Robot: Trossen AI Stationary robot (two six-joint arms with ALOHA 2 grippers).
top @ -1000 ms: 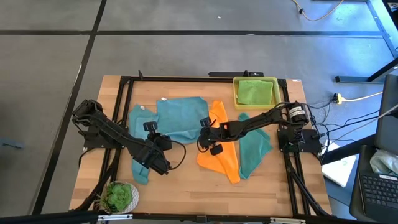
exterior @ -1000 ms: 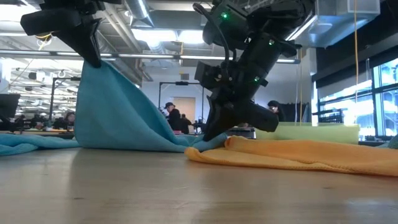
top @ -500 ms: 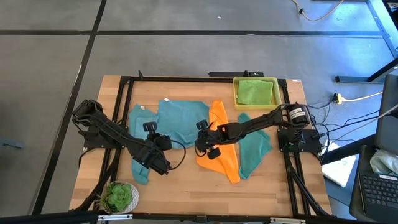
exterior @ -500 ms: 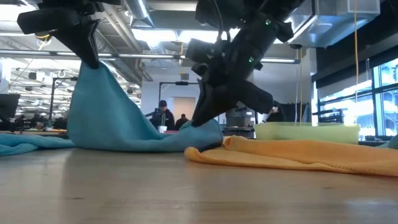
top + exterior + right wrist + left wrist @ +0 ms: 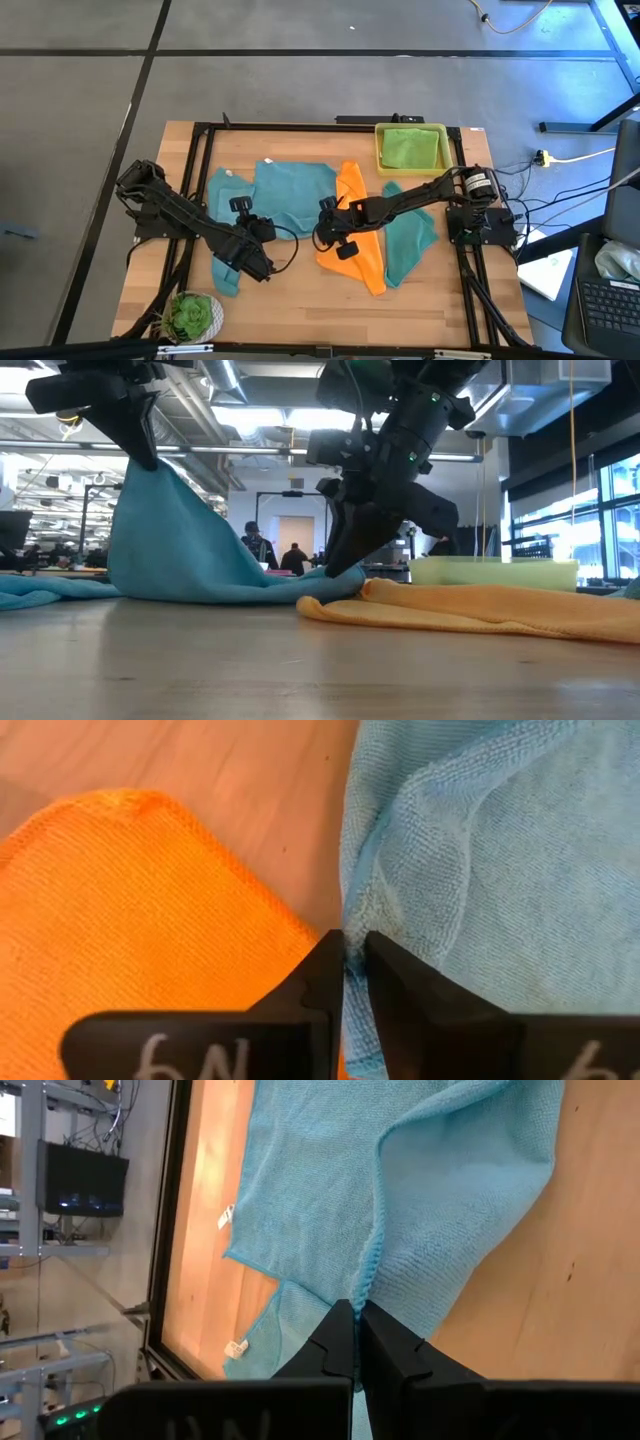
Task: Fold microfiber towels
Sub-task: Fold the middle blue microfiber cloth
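The light blue towel's near edge (image 5: 237,564) hangs slack from my left gripper's raised corner, so I should pull both corners (image 5: 346,578) level and taut before folding the towel over.
A light blue towel (image 5: 292,195) lies at the table's middle, over a second light blue towel (image 5: 222,190) on its left. My left gripper (image 5: 258,222) is shut on its near left corner, raised high in the low view (image 5: 140,455). My right gripper (image 5: 326,226) is shut on its near right corner, low by the table (image 5: 337,568). An orange towel (image 5: 355,245) and a teal towel (image 5: 412,235) lie flat to the right. A lime green towel (image 5: 410,148) lies in the yellow tray. My left gripper pinches the light blue towel's hemmed edge (image 5: 368,1285) between its two shut fingers, at the near left corner. That corner is lifted well above the table, and the cloth slopes down from it like a tent (image 5: 180,540) onto the table. My right gripper pinches the light blue towel's near right corner (image 5: 350,925) between its two shut fingers, on the hemmed edge. The fingers slant down from the right. The corner (image 5: 340,575) sits just above the table, next to the orange towel's edge (image 5: 250,900).
The yellow tray (image 5: 380,150) stands at the far right. A small green potted plant (image 5: 192,316) stands at the near left corner. The black frame rails (image 5: 200,180) run along the table's sides. Bare wood (image 5: 300,300) shows along the near edge.
My right gripper has gone a little toward the table's left and up with the towel's near right corner, then come back down close to the table. The cloth between the two grippers has bunched and settled again. My left gripper keeps its corner raised.
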